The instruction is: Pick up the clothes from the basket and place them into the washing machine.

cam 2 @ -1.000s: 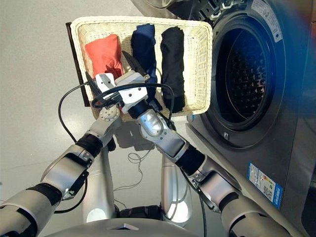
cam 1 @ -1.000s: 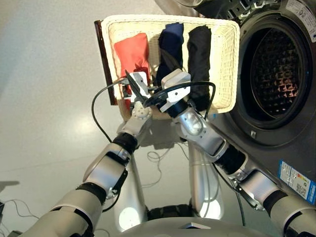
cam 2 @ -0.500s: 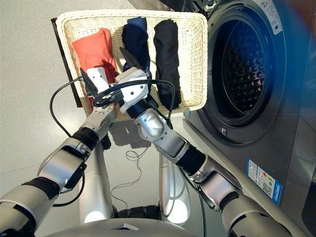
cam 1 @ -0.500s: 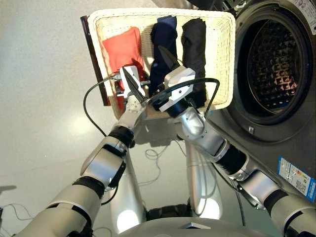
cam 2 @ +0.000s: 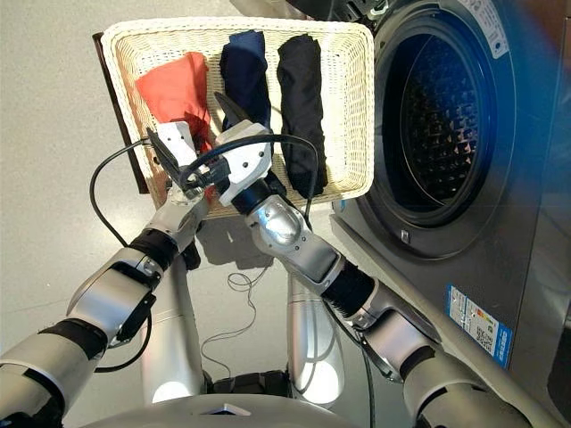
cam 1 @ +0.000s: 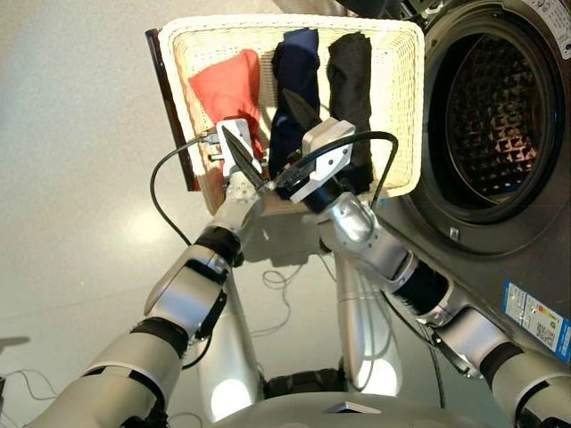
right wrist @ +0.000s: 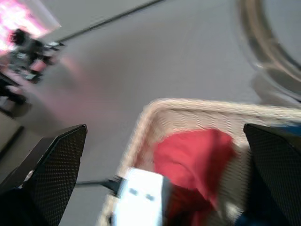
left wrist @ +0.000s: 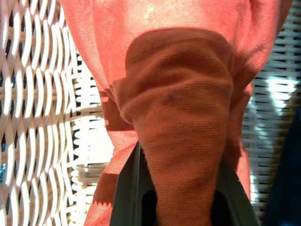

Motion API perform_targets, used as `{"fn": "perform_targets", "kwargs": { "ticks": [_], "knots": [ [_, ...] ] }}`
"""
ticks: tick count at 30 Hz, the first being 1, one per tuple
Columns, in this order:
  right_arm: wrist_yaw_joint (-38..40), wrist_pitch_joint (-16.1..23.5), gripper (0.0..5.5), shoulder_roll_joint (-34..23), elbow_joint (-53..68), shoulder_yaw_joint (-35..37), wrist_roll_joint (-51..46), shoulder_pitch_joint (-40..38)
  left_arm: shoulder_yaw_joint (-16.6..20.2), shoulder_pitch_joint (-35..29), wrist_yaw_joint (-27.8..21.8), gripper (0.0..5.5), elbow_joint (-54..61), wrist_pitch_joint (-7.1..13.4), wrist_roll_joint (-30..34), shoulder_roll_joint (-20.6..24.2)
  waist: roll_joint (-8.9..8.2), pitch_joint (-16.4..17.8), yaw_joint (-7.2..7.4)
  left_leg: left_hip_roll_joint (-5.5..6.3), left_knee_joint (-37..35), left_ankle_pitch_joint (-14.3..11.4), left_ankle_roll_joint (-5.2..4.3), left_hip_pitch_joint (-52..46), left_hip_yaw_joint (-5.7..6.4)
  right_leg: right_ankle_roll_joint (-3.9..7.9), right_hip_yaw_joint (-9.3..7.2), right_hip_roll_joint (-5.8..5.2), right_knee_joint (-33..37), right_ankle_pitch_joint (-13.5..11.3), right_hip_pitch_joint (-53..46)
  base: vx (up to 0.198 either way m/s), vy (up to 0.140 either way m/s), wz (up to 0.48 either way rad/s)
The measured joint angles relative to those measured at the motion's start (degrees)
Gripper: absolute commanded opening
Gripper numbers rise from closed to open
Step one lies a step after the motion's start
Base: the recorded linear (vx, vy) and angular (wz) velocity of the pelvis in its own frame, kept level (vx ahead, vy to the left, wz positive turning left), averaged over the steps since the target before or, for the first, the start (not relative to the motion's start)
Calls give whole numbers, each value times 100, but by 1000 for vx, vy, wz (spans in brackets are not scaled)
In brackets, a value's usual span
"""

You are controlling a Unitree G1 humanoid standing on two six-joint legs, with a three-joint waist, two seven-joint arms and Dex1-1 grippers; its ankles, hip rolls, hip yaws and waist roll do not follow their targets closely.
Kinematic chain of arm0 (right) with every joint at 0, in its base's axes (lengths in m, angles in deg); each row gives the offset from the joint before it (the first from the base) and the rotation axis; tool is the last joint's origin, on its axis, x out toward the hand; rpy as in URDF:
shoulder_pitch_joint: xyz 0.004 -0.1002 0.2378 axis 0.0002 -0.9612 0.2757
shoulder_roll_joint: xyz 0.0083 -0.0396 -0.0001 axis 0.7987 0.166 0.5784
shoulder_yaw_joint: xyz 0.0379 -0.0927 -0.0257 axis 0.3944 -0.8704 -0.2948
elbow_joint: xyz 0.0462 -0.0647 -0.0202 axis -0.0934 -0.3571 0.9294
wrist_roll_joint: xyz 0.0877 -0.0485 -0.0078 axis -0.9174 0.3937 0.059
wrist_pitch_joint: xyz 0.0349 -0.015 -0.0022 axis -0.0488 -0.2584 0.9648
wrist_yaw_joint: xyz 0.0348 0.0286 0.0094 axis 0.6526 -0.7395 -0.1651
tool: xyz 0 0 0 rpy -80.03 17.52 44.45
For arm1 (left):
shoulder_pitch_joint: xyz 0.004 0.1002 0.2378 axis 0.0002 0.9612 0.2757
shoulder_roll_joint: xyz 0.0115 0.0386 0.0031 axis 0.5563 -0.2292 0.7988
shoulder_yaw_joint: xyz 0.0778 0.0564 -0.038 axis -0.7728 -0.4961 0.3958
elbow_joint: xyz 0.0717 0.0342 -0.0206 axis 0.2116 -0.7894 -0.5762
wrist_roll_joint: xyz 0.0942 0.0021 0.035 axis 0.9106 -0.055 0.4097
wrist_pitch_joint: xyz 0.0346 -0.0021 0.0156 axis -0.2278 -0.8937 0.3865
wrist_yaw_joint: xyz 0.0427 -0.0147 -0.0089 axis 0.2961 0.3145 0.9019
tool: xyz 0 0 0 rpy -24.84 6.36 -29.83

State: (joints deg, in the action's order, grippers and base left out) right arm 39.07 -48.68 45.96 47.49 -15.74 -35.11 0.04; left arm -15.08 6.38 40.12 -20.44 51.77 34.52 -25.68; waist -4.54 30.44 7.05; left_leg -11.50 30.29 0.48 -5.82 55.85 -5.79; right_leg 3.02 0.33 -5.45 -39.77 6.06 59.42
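Note:
I expect the coral-red bundle to come away by itself when I carry it off, because wicker shows between it and the navy one.
The cream wicker basket holds three clothes side by side: a coral-red bundle, a navy one and a black one. My left gripper is shut on the near end of the coral-red bundle; its dark fingers flank the cloth over the wicker. My right gripper hovers open just above the navy bundle's near end, its fingers spread wide and empty. The washing machine stands right of the basket, its perforated drum showing through the round opening.
A dark brown strip runs along the basket's left side. Black cables loop off both wrists in front of the basket. Grey floor lies to the left. A label sticks to the machine's front.
The head camera shifted, so the basket sits further left in the picture. The coral-red bundle's near end has drawn up in my left gripper. My right gripper has tilted slightly.

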Motion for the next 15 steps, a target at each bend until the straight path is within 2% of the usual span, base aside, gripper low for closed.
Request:
{"fn": "perform_targets", "kwargs": {
  "ticks": [3, 5, 6, 8, 11, 15],
  "knots": [
    [26, -17, 550, -279, 6, 293, 14, -333, 22, 350, 9, 0, 732, -1, 7, 196, -45, 2, 10, -11, 6, -36, 14, -22, -43, 59, 12, 9, 19, 35, -26, -21, -11, -12],
    [75, -18, 550, -450, 23, 600, 13, -616, 69, 707, 27, 0, 1344, 11, 68, 341, -75, 2, 11, 1, -37, -17, 6, -114, -46, 16, 13, 2, 37, 0, -92, -66, -29, -29],
    [117, -3, 550, -464, 88, 776, 10, -698, 66, 890, 57, 0, 1690, 90, 190, 398, -76, 1, 18, 6, -75, -16, 12, -153, -53, 16, 15, -2, 69, -5, -127, 0, 0, 0],
    [136, 1, 550, -551, 94, 1024, 7, -760, 119, 1208, 89, 0, 2126, 118, 568, 535, -77, 1, 4, 15, -216, -10, 28, -245, -65, 18, 8, -7, 143, -11, -209, 25, -5, 3],
    [122, 10, 550, -615, 124, 1165, -108, -796, 238, 1743, 114, 0, 2783, 152, 1091, 650, -80, 0, -51, 55, -549, 136, 10, -502, -94, 6, -9, -20, 365, -68, -388, 55, -2, 22],
    [18, -3, 550, -808, 174, 1155, -345, -840, 247, 2419, -63, 0, 3608, 154, 1428, 944, -80, 0, -136, 93, -1134, 320, -44, -1069, -115, -2, -57, -34, 717, -129, -888, 69, -3, 33]
  ]
}}
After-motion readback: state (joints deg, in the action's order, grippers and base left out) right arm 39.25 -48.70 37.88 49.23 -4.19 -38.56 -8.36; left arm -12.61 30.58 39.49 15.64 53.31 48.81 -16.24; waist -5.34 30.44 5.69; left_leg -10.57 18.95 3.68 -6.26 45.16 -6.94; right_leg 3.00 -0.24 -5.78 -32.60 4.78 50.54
